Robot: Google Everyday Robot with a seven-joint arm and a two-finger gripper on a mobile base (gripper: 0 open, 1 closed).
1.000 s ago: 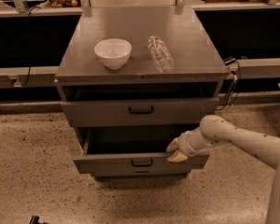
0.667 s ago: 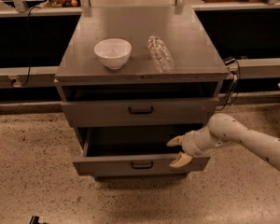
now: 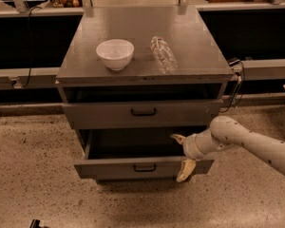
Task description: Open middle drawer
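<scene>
One finger is hanging in front of the middle drawer's front (image 3: 176,169). I should raise my gripper over the drawer's front edge, reach behind the front (image 3: 172,153) and pull the drawer from inside.
The middle drawer (image 3: 109,168) is a grey drawer with a low flat front and a small black handle (image 3: 143,167). It stands pulled out, and its plain grey inside shows. My gripper (image 3: 183,154) is at the right end of the drawer's front edge. It is open and holds nothing. One pale finger (image 3: 177,137) points over the drawer's inside. The other finger (image 3: 185,170) hangs down in front of the drawer front. My white arm (image 3: 249,144) reaches in from the right.
A taller-fronted grey drawer (image 3: 99,114) sits above, slightly out. On the cabinet top (image 3: 194,46) stand a white bowl (image 3: 115,53) and a clear plastic bottle (image 3: 163,54) lying on its side. Speckled floor surrounds the cabinet. A dark counter runs behind it.
My fingers have spread apart at the drawer's front right edge. My arm has shifted slightly to the right. The middle drawer sits a little further out.
</scene>
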